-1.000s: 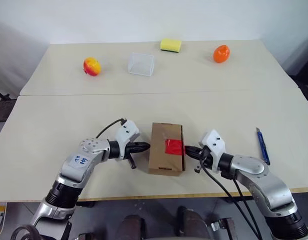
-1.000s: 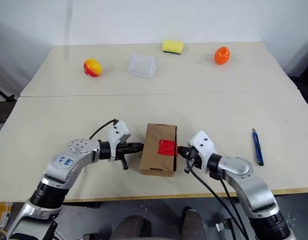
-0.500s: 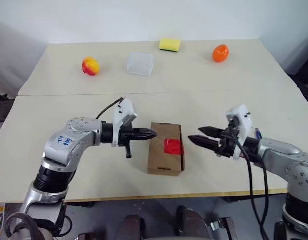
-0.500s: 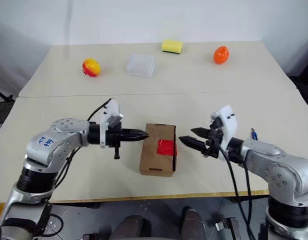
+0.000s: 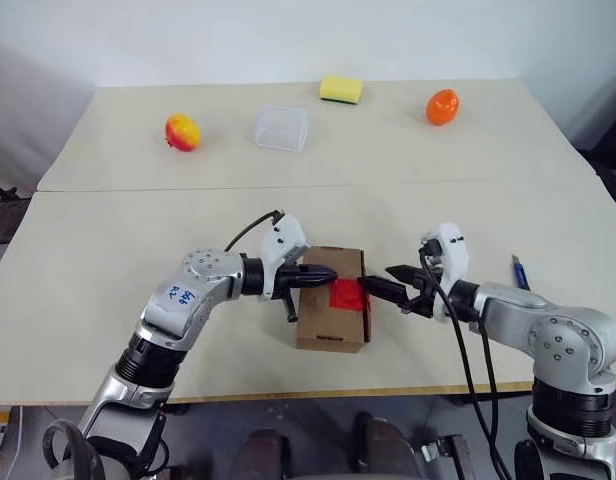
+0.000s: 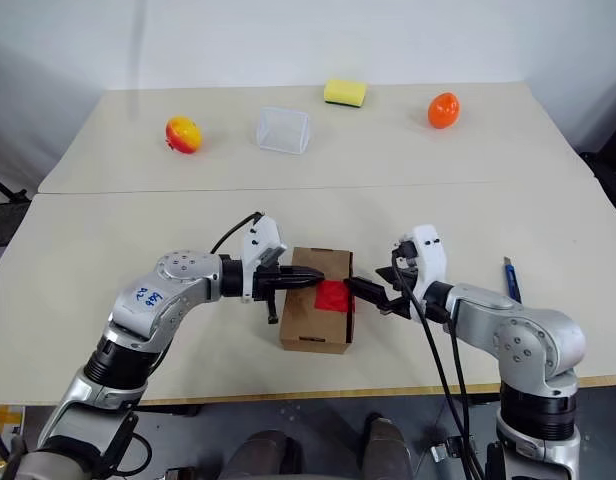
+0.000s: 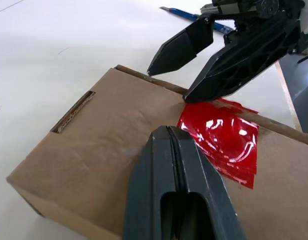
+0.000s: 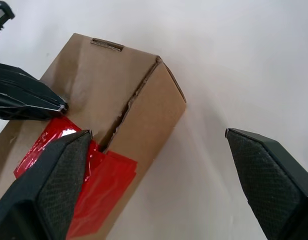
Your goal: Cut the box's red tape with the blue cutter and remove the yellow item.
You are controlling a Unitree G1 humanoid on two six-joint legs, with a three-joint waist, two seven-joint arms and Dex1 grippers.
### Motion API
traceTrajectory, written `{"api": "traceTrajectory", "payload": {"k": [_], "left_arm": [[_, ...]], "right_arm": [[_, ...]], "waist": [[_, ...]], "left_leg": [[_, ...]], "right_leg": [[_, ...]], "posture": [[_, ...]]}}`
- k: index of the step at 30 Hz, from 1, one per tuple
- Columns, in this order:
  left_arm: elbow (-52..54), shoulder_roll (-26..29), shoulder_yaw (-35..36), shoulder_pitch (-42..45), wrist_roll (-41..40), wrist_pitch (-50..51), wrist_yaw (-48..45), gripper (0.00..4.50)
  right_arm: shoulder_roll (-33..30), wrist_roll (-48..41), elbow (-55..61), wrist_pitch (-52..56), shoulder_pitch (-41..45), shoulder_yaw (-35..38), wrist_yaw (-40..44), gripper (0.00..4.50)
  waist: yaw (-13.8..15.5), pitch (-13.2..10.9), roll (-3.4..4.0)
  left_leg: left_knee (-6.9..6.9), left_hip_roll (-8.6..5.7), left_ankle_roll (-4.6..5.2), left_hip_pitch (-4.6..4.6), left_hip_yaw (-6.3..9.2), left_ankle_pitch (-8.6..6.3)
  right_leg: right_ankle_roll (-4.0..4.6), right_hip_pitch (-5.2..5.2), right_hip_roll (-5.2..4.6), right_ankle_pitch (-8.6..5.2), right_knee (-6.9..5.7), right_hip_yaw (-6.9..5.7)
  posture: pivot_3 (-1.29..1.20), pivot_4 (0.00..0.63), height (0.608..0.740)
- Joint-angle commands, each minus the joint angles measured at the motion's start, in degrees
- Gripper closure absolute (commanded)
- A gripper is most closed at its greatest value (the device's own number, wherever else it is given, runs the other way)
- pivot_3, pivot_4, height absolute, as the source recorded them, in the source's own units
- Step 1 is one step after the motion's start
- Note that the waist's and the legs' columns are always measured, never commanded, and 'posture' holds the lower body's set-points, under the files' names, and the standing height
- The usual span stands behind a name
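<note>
My right gripper's finger sits at the gap along the taped edge, so it should draw the lid open while my left gripper steadies the brown box.
The brown box lies near the table's front edge with its lid down. The crinkled red tape folds over its right top edge. My left gripper is shut and empty, its tips just over the box top beside the tape. My right gripper stands open at the taped edge, one finger on the tape and the other finger out over the table. The blue cutter lies on the table to the right, behind the right arm.
Along the back of the table stand a red-yellow fruit, a clear plastic container, a yellow sponge and an orange fruit. A seam runs across the table between them and the box.
The left gripper moved right from beside the box to over its top. The right gripper opened, rolled, swung out to the right and came back to the taped edge.
</note>
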State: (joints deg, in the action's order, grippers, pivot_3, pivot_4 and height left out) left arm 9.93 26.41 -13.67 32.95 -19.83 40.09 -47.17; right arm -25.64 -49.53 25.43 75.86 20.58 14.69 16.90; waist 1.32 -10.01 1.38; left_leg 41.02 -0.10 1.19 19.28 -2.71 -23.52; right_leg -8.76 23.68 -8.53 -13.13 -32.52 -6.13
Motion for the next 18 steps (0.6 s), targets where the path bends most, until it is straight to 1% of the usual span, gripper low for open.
{"api": "traceTrajectory", "payload": {"k": [1, 5, 10, 14, 16, 18], "left_arm": [[-1.01, 0.93, -1.73, -2.04, 1.66, 0.0, -0.28, 4.5], [-1.73, 1.05, -2.78, -2.35, 2.03, 0.48, -0.15, 4.5], [-1.81, 0.89, -3.13, -2.76, 2.29, 0.25, -0.19, 4.5], [-0.96, 2.0, -2.61, -3.34, 1.87, 1.07, -0.67, 4.5], [-0.5, 2.51, -2.39, -3.63, 1.69, 1.43, -0.82, 4.5], [-0.3, 2.69, -2.32, -3.74, 1.67, 1.55, -0.81, 4.5]], "right_arm": [[-2.97, 1.78, -1.59, -1.85, -3.2, 2.27, 0.77, 0.06], [-4.37, 3.23, -3.13, -4.02, -4.79, 1.5, 1.03, 0.06], [-7.15, 6.73, -1.05, -6.34, -5.03, -3.68, 2.39, 0.06], [-18.7, 20.56, 2.48, -16.87, -4.76, -18.06, 5.6, 0.06], [-19.18, 22.52, 2.56, -20.0, -4.79, -19.95, 6.29, 0.06], [-18.44, 23.11, 2.42, -21.39, -4.63, -20.02, 6.81, 0.06]], "waist": [[0.12, 0.04, -0.01], [-0.02, 0.14, -0.14], [-0.06, 0.21, -0.1], [-0.07, 0.23, -0.08], [-0.1, 0.26, -0.14], [-0.13, 0.28, -0.18]], "left_leg": [[0.0, 0.0, 0.0, -0.01, 0.01, 0.0], [0.02, 0.0, 0.01, -0.08, 0.0, -0.01], [0.02, 0.02, 0.02, -0.11, -0.01, 0.0], [0.04, 0.0, 0.02, -0.1, -0.03, -0.01], [0.0, 0.0, 0.03, -0.09, -0.02, -0.01], [-0.02, 0.03, 0.02, -0.1, 0.0, -0.01]], "right_leg": [[0.0, -0.02, 0.0, 0.0, 0.0, 0.0], [0.0, -0.11, 0.0, 0.0, 0.04, 0.02], [0.01, -0.1, 0.0, 0.0, 0.0, 0.05], [0.01, -0.09, -0.01, -0.01, 0.04, 0.08], [0.01, -0.08, -0.01, -0.01, 0.08, 0.08], [0.01, -0.08, 0.0, -0.01, 0.07, 0.03]], "posture": [[0.0, 0.15, 0.74], [0.0, 0.15, 0.74], [0.0, 0.15, 0.74], [0.0, 0.15, 0.74], [0.0, 0.15, 0.74], [0.0, 0.15, 0.74]]}}
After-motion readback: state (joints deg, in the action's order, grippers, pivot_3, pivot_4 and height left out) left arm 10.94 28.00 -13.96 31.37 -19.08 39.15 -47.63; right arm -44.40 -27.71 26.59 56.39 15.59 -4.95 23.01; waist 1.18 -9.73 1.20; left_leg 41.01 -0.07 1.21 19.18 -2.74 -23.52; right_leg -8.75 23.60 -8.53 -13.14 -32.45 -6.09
